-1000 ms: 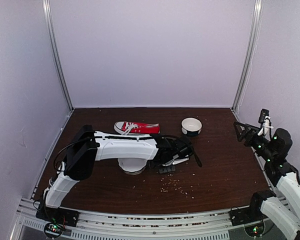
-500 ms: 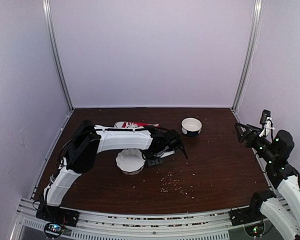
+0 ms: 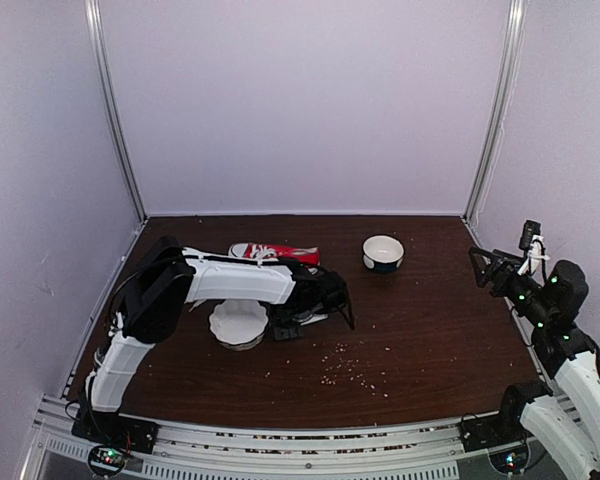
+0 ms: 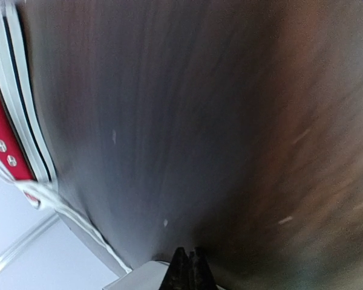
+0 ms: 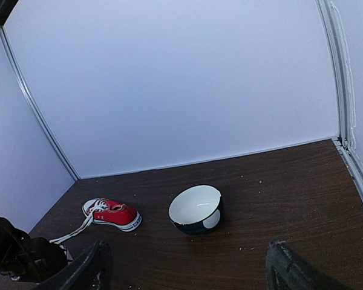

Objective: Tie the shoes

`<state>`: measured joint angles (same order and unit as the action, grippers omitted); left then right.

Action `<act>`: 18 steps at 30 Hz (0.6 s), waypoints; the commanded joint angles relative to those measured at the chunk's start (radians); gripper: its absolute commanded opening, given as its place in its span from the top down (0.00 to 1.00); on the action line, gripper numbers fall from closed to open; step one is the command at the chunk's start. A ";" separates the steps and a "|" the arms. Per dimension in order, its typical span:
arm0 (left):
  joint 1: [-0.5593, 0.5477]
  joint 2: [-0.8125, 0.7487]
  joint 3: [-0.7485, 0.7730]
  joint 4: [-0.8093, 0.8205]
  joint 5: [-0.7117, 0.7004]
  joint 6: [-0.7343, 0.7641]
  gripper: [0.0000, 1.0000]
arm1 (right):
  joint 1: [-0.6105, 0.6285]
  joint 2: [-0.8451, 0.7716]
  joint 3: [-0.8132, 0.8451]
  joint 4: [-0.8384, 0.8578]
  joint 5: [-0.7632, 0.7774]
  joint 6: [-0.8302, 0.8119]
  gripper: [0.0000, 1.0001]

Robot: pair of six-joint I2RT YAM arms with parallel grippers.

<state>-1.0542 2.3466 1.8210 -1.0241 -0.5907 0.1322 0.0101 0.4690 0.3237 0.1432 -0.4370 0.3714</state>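
My closed fingers are beside the white bowl [image 3: 237, 322], and clear wood [image 3: 178, 350] lies beyond it, so my left gripper keeps pushing the bowl until it gets near the pale wall.
The red shoe [image 3: 276, 252] stands upright on its white sole near the back of the table, its white laces [image 5: 70, 232] trailing loose towards the left arm. In the left wrist view the shoe [image 4: 5, 124] fills the left edge with a lace [image 4: 69, 212] beside it. My left gripper [image 3: 346, 312] is shut on the white bowl's rim just in front of the shoe, low over the wood. My right gripper [image 3: 485, 268] stands open and empty, raised at the far right, facing the shoe [image 5: 112, 214].
A dark bowl [image 3: 383, 252] with a white inside stands right of the shoe, also in the right wrist view [image 5: 196, 209]. The white bowl [image 3: 238, 323] sits under the left arm's forearm. Crumbs [image 3: 355, 370] are scattered at front centre. Pale walls close three sides.
The left arm has swung leftward and back towards the shoe, gripper still shut. The white bowl beneath it has shifted left. The right arm has barely moved.
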 commanded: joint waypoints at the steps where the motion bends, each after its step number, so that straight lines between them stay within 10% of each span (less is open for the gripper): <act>1: 0.075 -0.015 -0.117 -0.073 0.024 -0.062 1.00 | 0.005 -0.008 0.014 0.007 0.016 -0.012 0.12; 18: 0.283 -0.177 -0.502 -0.124 0.077 -0.261 1.00 | 0.005 -0.009 0.028 0.083 -0.003 -0.015 0.11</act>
<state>-0.8238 2.1452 1.4200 -1.1023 -0.6308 -0.0689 0.0101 0.4694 0.3237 0.1772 -0.4374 0.3653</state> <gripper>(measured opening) 0.004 0.893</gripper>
